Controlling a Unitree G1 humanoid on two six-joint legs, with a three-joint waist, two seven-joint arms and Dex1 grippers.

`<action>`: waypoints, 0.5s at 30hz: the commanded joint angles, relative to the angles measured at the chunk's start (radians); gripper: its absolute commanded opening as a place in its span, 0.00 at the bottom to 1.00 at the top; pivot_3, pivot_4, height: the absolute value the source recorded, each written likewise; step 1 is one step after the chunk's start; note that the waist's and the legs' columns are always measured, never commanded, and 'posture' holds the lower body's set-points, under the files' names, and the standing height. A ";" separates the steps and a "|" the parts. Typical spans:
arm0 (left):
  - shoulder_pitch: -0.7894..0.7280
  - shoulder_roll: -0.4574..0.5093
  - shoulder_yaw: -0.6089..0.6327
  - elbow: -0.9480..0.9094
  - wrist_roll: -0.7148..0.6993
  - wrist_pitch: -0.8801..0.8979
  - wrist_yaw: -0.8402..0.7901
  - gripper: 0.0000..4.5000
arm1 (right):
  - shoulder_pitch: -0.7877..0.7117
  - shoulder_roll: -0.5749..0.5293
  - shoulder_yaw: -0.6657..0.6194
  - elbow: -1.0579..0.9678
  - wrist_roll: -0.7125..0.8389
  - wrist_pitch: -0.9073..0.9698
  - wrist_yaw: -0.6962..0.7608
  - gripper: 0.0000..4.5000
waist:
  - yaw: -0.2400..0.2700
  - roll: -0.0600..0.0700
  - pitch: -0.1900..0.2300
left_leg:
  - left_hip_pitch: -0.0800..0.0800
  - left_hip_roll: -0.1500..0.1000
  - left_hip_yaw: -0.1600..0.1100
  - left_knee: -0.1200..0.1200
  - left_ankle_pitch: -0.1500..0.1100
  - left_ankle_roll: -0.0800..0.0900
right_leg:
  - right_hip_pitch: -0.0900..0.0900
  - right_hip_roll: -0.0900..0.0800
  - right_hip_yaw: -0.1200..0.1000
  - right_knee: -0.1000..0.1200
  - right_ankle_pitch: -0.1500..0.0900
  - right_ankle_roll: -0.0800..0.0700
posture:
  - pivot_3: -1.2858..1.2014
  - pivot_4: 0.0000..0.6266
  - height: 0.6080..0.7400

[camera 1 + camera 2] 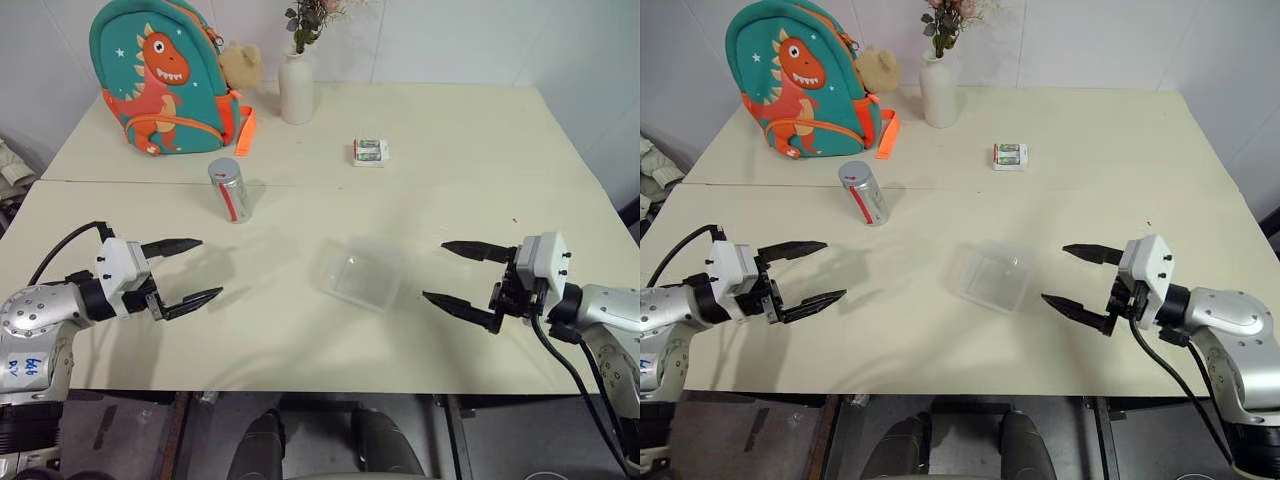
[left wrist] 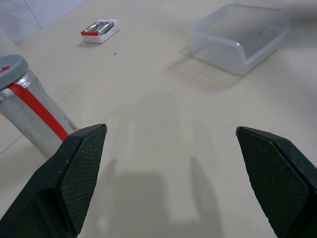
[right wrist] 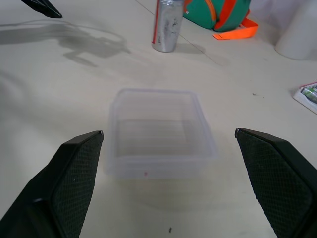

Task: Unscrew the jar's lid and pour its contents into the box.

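The lid (image 1: 224,169) should turn when I twist it but stay in place through repeated turns, because its deep rim (image 2: 18,76) wraps over the jar's top.
The jar (image 1: 231,191), a slim silver cylinder with a red stripe, stands upright on the cream table, its lid (image 1: 224,169) on top. Its contents are hidden inside. The clear plastic box (image 1: 362,272) sits empty at the table's middle, nearer me than the jar. My left gripper (image 1: 187,272) hovers open at the near left, below the jar, with nothing between its fingers. On the near right, my right gripper (image 1: 459,274) is open too, pointing at the box from its right side. The jar (image 2: 29,106) stands just beyond the left gripper's finger (image 2: 74,173) in the left wrist view.
A teal dinosaur backpack (image 1: 165,75) and a white flower vase (image 1: 297,88) stand at the table's far side. A small white-and-green packet (image 1: 370,152) lies behind the box. A seam (image 1: 400,184) crosses the table between two tabletops.
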 commanded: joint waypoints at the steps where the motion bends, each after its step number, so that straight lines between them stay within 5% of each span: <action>1: 0.022 -0.005 0.029 -0.051 -0.024 0.019 0.026 0.99 | -0.014 -0.011 -0.007 -0.033 0.010 0.011 -0.008 1.00 | 0.001 0.000 0.000 | 0.000 0.000 0.000 0.000 0.000 0.000 | 0.000 0.000 0.000 0.000 0.000 0.000 | 0.52 0.24 1.00; 8: 0.082 -0.062 0.050 -0.113 0.019 0.049 0.184 0.99 | -0.114 0.003 0.032 0.032 0.016 0.026 0.002 1.00 | 0.002 0.000 0.000 | 0.000 0.000 0.000 0.000 0.000 0.000 | 0.000 0.000 0.001 0.000 -0.003 -0.006 | 0.52 0.24 1.00; 15: 0.018 -0.231 0.020 -0.147 0.099 0.129 0.508 0.99 | -0.244 0.072 0.089 0.047 0.031 0.050 -0.026 1.00 | 0.003 0.000 0.000 | 0.000 0.000 0.000 0.002 0.000 0.000 | 0.000 0.000 0.001 0.001 0.001 0.002 | 0.52 0.24 1.00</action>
